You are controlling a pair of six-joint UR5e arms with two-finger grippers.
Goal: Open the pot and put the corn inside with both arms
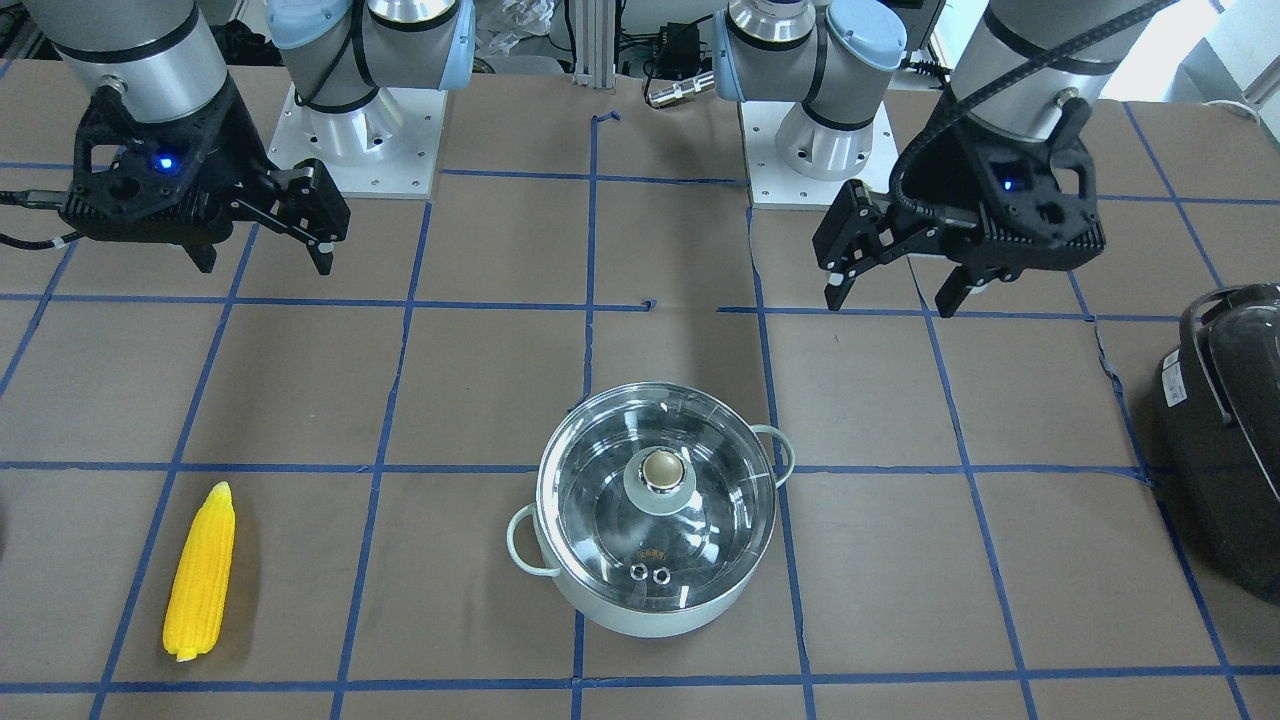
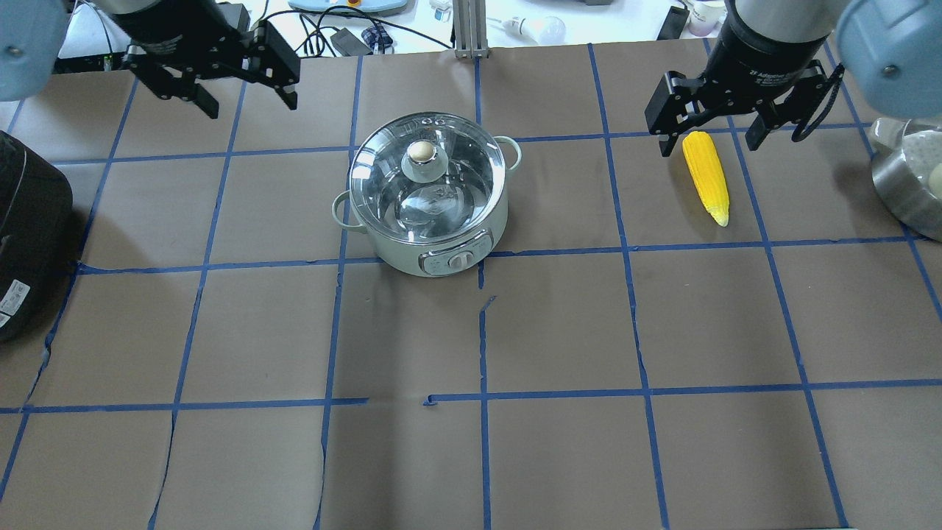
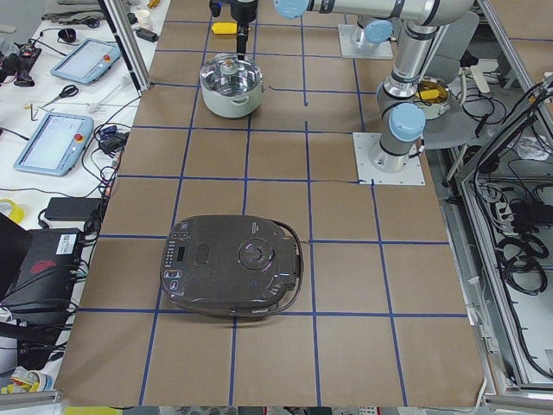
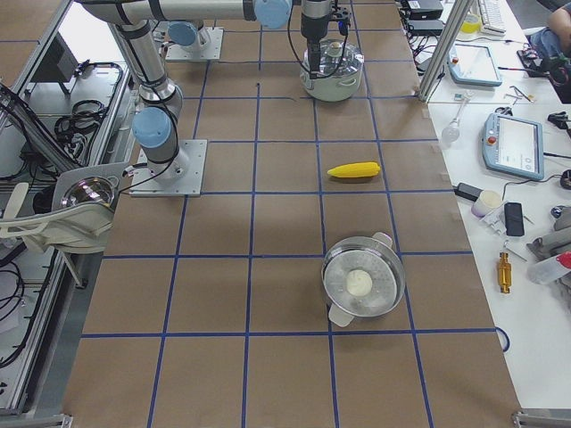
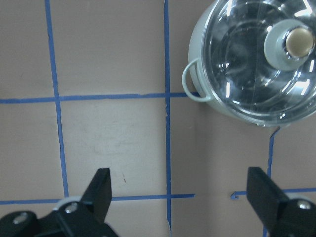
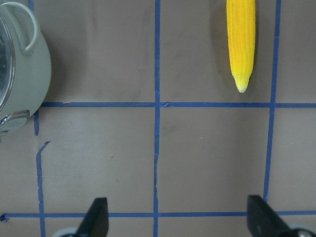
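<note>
I can see only shiny steel [image 1: 597, 514] through the glass lid. I will therefore expect the mint-green pot [image 1: 654, 618] to be empty when I take the lid off.
The mint-green pot [image 2: 427, 221] stands at the middle of the table with its glass lid [image 2: 390, 173] and beige knob [image 2: 421, 152] on it. It also shows in the front view [image 1: 640, 610] and in the left wrist view [image 5: 207, 94]. The yellow corn [image 2: 708, 180] lies flat on the table to the pot's right, also in the right wrist view [image 6: 240, 39]. My left gripper [image 2: 250, 104] is open and empty, hovering behind and left of the pot. My right gripper [image 2: 710, 143] is open and empty, hovering above bare table on the near side of the corn.
A large black appliance [image 2: 29, 228] sits at the table's left edge. A steel pot [image 2: 909, 184] with a white thing inside stands at the right edge. Blue tape lines grid the brown table.
</note>
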